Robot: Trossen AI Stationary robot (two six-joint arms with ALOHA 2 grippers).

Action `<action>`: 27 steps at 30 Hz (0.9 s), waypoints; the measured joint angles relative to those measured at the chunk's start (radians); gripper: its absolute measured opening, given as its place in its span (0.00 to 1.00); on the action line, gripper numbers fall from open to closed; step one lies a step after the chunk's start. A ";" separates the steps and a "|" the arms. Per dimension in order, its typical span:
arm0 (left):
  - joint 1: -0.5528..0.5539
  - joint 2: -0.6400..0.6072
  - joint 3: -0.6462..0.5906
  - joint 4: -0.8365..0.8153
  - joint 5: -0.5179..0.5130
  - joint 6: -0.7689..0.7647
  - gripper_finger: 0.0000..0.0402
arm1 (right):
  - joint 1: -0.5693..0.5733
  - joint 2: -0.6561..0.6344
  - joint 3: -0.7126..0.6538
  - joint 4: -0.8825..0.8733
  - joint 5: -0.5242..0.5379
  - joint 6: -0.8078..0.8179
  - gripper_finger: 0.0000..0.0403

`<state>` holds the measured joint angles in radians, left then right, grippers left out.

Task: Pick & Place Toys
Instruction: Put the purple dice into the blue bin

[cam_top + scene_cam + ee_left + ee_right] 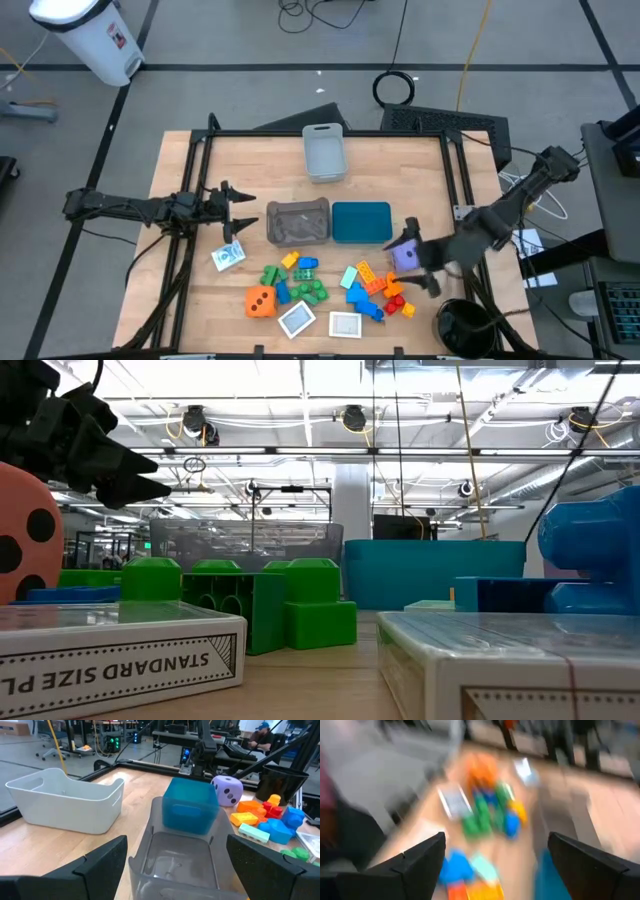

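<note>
The purple die [405,256] stands clear beside the teal bin, so I keep moving my right gripper in with its fingers open until they are on both sides of the die, then close them.
Bright bricks lie near the table's near edge: a green group [305,288] and an orange, blue and red group [375,290]. An orange die [261,301] and white-edged cards [297,320] [345,325] [229,256] lie among them. A purple die [404,256] [227,789] sits by the teal bin's near right corner. My right gripper [412,262] [495,865] is open right beside the purple die; its blurred wrist view shows nothing between the fingers. My left gripper [243,210] [175,865] is open and empty at the left end of the grey bin [298,222].
The grey bin [175,855] and the teal bin [361,222] stand side by side at mid table. A pale grey bin [324,152] stands at the far edge. A black metal frame [320,133] borders the table. Bare wood lies at far left and far right.
</note>
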<state>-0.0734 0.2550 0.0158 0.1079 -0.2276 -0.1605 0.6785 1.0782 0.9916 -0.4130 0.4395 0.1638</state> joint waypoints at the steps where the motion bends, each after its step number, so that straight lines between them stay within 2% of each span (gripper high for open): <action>1: 0.000 0.000 0.000 0.001 0.000 0.000 0.86 | 0.010 0.042 0.040 -0.084 0.016 0.043 0.84; 6: 0.000 0.000 0.000 0.000 0.000 0.000 0.86 | 0.040 0.204 0.153 -0.377 0.028 0.223 0.84; 15: 0.000 0.000 0.000 0.000 0.000 0.000 0.86 | 0.056 0.382 0.163 -0.702 -0.063 0.411 0.84; 19: 0.000 0.000 0.000 0.000 0.000 0.000 0.86 | 0.059 0.440 0.162 -0.780 -0.075 0.427 0.84; 24: 0.000 0.000 0.000 0.000 0.000 0.000 0.86 | 0.058 0.468 0.156 -0.755 -0.071 0.428 0.84; 27: 0.000 0.000 0.000 0.000 0.000 0.000 0.86 | 0.056 0.470 0.125 -0.723 -0.031 0.462 0.84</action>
<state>-0.0735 0.2550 0.0158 0.1081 -0.2272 -0.1604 0.7349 1.5481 1.1168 -1.1359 0.4082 0.6259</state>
